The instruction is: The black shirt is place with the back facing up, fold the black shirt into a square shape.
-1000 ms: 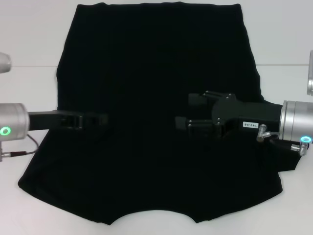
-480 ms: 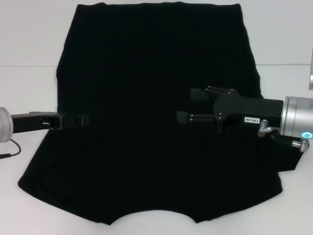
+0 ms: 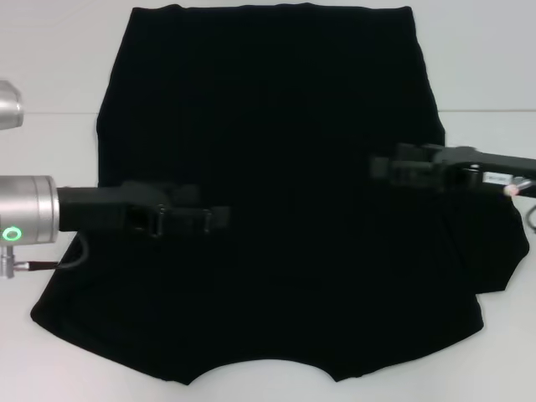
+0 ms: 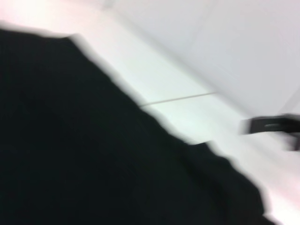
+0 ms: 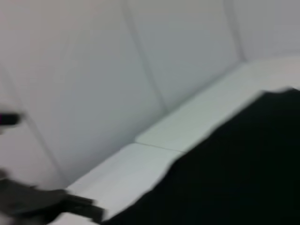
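Next, I back my right gripper out, grab the sleeve's outer edge (image 3: 517, 258) with it and fold it inward, because the sleeve (image 3: 487, 241) next to my right gripper sticks out past the side of the black shirt.
The black shirt (image 3: 276, 100) lies spread flat on the white table (image 3: 50, 67), plain side up, with its curved edge towards me. My left gripper (image 3: 219, 219) reaches in from the left and hovers over the shirt's left-middle part. From the right, my right gripper (image 3: 378, 167) sits over the shirt's right side, near the sleeve fold. Neither visibly holds cloth. In the left wrist view the shirt (image 4: 70, 154) fills the lower part, with the right gripper (image 4: 272, 125) far off. The right wrist view shows a shirt (image 5: 234, 178) edge and the left gripper (image 5: 70, 206) blurred.
The white table shows as bare strips on both sides of the shirt and along the front edge (image 3: 260, 385). A seam line (image 3: 50, 113) crosses the table behind the arms. A cable (image 3: 59, 264) hangs under the left wrist.
The left gripper has pushed rightward, farther over the shirt. The right gripper has drawn back to the right and slightly up, now turned edge-on. The shirt has not shifted.
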Available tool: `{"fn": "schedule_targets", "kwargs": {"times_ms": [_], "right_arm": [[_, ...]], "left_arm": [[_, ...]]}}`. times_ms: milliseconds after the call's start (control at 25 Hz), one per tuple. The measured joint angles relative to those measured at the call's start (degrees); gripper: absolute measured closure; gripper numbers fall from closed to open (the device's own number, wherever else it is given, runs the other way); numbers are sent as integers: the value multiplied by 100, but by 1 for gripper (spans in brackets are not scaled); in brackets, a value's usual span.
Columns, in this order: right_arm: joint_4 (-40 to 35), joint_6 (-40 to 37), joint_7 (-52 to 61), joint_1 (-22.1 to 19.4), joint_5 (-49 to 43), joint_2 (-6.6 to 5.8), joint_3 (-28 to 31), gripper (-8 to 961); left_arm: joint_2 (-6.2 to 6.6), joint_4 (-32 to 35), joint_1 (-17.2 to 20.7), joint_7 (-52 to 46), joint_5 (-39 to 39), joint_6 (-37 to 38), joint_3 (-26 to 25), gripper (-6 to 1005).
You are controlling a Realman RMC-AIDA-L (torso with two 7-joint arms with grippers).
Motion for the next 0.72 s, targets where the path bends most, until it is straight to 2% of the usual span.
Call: {"fn": "schedule_targets", "kwargs": {"times_ms": [120,160,200,320,400,480,560,720], "right_arm": [[-13,26,926,-49,-383,-270,2,36],[-25,27,1285,-64,-567,-372,14,36],[-46,28,1655,-85,-739,-458,27,36],[-142,5,2530,-211,-1112,-722,51,37],[-287,-44,3030,-343,-1293,-856,55,37],[-431,-59,3454,-466,-1454,-945,75,38],[-508,-60,3797,-565,-1672,-1035,147,38],[-488,-101,4193,-610,-2139,-1130,296,39]], "left_arm": [[-63,-104,-16,633,-304,372,18,139],[-134,-211,-27,1099,-424,515,88,138],[-134,-211,-27,1099,-424,515,88,140],[-259,-312,-35,1703,-451,561,277,148],[-330,-329,-20,2072,-455,568,444,153],[-357,-397,-2,2340,-459,519,688,152],[-357,-412,-5,2365,-461,494,722,151],[-356,-436,-10,2526,-461,450,787,151]]}}
